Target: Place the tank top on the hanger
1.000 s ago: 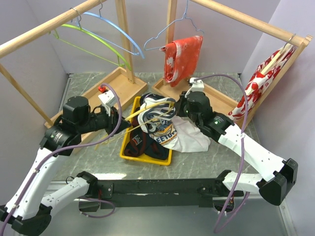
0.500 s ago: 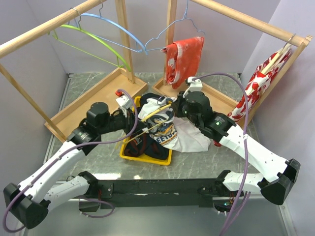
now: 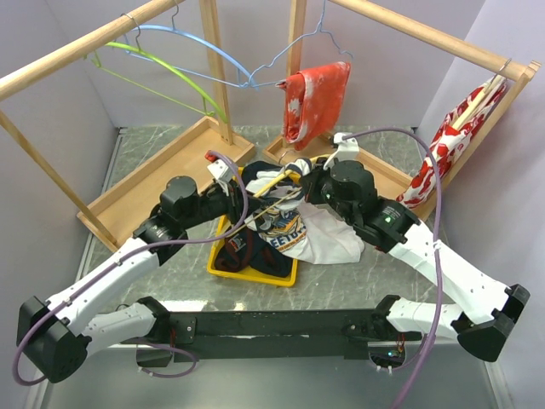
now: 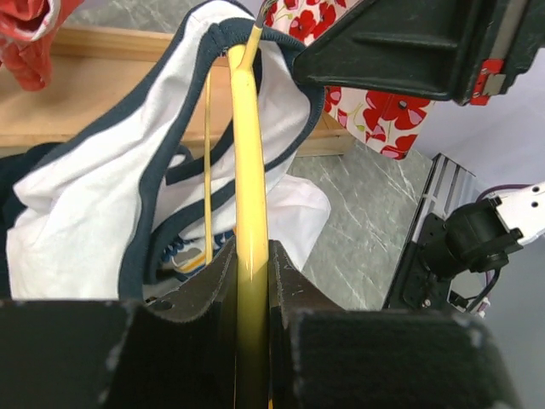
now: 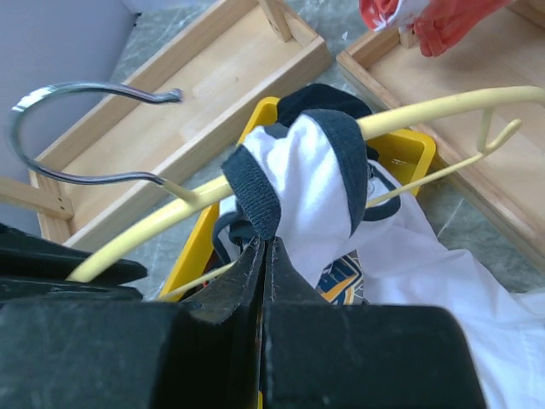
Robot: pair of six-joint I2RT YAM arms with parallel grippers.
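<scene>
My left gripper holds the yellow hanger's empty arm, where the other strap must go, so my right gripper should first grab the base of the hanger's hook.
The white tank top with navy trim hangs partly out of the yellow bin onto the table. My left gripper is shut on one arm of the yellow hanger. In the left wrist view the hanger runs from my jaws up into a navy-trimmed strap of the tank top. My right gripper is shut on the strap's navy edge. In the right wrist view the strap is draped over the hanger, with my gripper pinching the trim and the metal hook at left.
The yellow bin holds a dark clothes pile. Two wooden racks stand behind it, with a lime-green hanger, a light-blue hanger, a red floral garment and another floral garment at right.
My left arm has swung right and forward with the hanger, pushing its arm further into the tank top's strap. My right gripper has kept hold of the strap and shifted slightly right.
</scene>
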